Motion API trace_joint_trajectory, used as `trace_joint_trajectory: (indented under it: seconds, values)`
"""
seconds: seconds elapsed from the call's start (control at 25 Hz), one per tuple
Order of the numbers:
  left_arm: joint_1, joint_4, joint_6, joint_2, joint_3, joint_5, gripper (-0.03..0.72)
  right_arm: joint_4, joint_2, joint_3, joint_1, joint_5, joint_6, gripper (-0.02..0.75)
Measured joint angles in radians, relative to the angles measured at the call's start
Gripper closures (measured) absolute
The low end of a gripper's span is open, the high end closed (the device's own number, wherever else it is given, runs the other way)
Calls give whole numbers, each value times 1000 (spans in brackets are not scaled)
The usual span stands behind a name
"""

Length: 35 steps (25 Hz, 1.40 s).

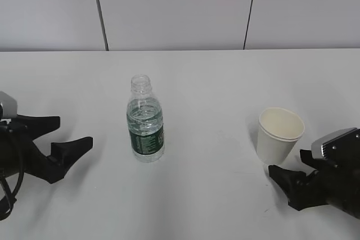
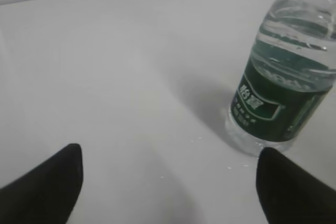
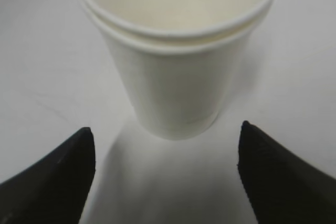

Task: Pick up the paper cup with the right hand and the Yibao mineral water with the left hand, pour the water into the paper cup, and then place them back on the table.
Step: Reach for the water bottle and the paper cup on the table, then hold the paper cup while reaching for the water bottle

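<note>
The cup's round side (image 1: 273,148) will crease a little when I grip and lift it, because the cup's opening has only a thin rim (image 1: 282,109).
The Yibao mineral water (image 1: 145,122), a clear ribbed bottle with a dark green label and no cap, stands upright on the white table (image 1: 214,77). My left gripper (image 1: 75,130) is open to the left of it, apart from it. In the left wrist view the bottle (image 2: 283,93) stands ahead at the right, just beyond the right fingertip of the open gripper (image 2: 170,151). The cream paper cup (image 1: 279,134) stands upright at the right. My right gripper (image 1: 286,161) is open just in front of it. In the right wrist view the cup (image 3: 178,61) is centred ahead of the open gripper (image 3: 164,132), untouched.
A grey panelled wall (image 1: 174,9) runs behind the table's far edge. A few small droplets or specks (image 2: 198,139) lie on the tabletop near the bottle's base. Bare tabletop lies between the bottle and the cup.
</note>
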Motion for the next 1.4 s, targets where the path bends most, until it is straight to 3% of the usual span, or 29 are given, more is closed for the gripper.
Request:
trace_joint_trajectory:
  seconds: [0.4,0.88,1.4]
  values:
    - [-8,54,-29,78,-48,0,90,-25,2,-42,0,0,19,77]
    - [-185,20,-29,161,-148,0,93,-46,61,-114,0,-2,30,78]
    - [-198,-14,-29,162,-154,0,94,-64,96,-183,0,-2,47,90]
